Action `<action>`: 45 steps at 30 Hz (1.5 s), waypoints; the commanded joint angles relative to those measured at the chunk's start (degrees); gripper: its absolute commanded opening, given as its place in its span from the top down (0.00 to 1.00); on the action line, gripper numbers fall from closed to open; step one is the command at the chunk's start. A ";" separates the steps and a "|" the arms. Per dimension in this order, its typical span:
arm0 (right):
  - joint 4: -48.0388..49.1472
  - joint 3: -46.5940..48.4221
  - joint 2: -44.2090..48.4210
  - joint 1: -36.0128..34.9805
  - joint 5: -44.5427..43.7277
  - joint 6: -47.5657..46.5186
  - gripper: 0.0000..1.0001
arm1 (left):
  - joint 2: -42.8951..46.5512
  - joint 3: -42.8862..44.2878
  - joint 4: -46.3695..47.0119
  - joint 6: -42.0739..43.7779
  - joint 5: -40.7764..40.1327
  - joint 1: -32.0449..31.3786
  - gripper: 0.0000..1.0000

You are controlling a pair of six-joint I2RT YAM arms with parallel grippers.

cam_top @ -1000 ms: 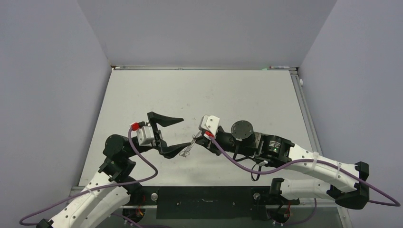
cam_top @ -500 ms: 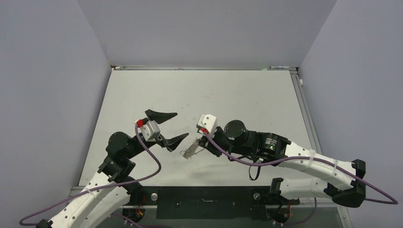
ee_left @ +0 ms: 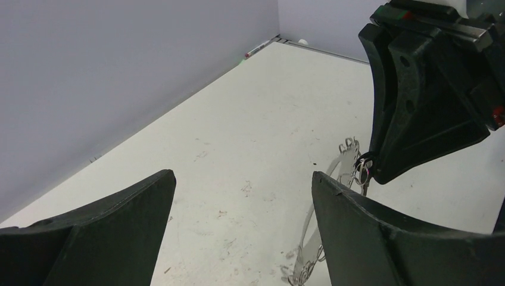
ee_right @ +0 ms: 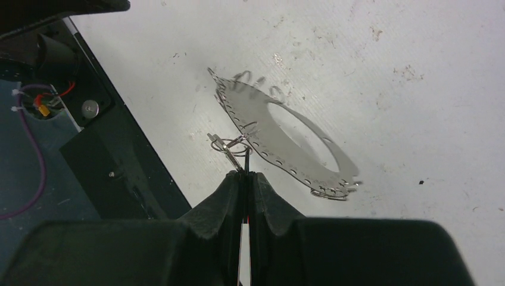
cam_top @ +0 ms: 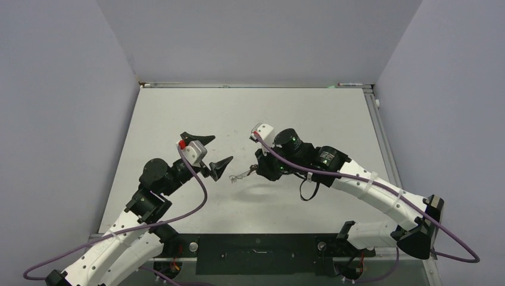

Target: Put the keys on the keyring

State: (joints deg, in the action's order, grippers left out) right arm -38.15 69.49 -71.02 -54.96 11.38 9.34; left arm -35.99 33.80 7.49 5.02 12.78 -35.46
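The keyring hangs crooked by a small loop [ee_right: 233, 146] under my right gripper, so I need to put the keyring down flat near the black base panel and open my right gripper.
My right gripper [cam_top: 256, 171] is shut on a thin dark piece, which looks like the head of the key [ee_right: 218, 142]. The key's silver blade sticks out left of a small loop in the right wrist view. The keyring [ee_right: 249, 102], a flat silver oval hoop with loops along its rim, hangs from that loop. In the top view it [cam_top: 240, 176] slopes down left of the right gripper. My left gripper [cam_top: 208, 152] is open and empty, just left of the keyring and apart from it. In the left wrist view the keyring [ee_left: 309, 232] hangs behind my right finger [ee_left: 369, 238].
The white table [cam_top: 309, 119] has grey walls on three sides. A black base panel [cam_top: 256, 244] runs along its near edge, below the keyring. The right arm's purple cable [cam_top: 309, 173] hangs beside the gripper.
My left gripper has drawn back left from the keyring, which its lower finger touched one second ago. My right arm has swung up and away, carrying the keyring with it.
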 commanded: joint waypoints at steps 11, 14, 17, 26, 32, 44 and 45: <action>10.77 0.04 -2.68 6.17 4.51 5.51 0.95 | -0.66 3.18 -0.70 0.59 -1.87 0.04 0.18; 11.33 0.19 -4.62 6.64 4.53 6.19 0.95 | -0.83 3.20 -0.76 0.69 -2.09 0.04 0.18; 11.59 0.10 -5.23 6.64 4.11 6.43 0.95 | -1.09 3.33 -0.87 0.45 -2.98 0.04 0.13; 10.10 -3.07 -2.30 6.68 6.09 7.39 0.95 | -1.50 3.39 -0.83 0.21 -4.24 0.04 0.04; 1.00 -3.66 2.02 6.58 7.98 8.88 0.95 | -1.19 2.96 -0.47 0.43 -4.51 0.04 0.04; -17.41 -2.20 5.13 6.62 14.27 11.95 0.95 | -1.85 3.11 -0.37 0.15 -4.06 0.04 0.04; -18.44 -2.17 4.80 6.65 13.76 12.07 0.95 | -1.82 3.11 -0.40 0.15 -4.02 0.04 0.04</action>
State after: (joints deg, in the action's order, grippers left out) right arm -49.76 65.25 -64.97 -48.40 23.59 19.88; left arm -38.06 34.20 5.78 5.19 9.17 -35.46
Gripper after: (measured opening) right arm 0.070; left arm 0.963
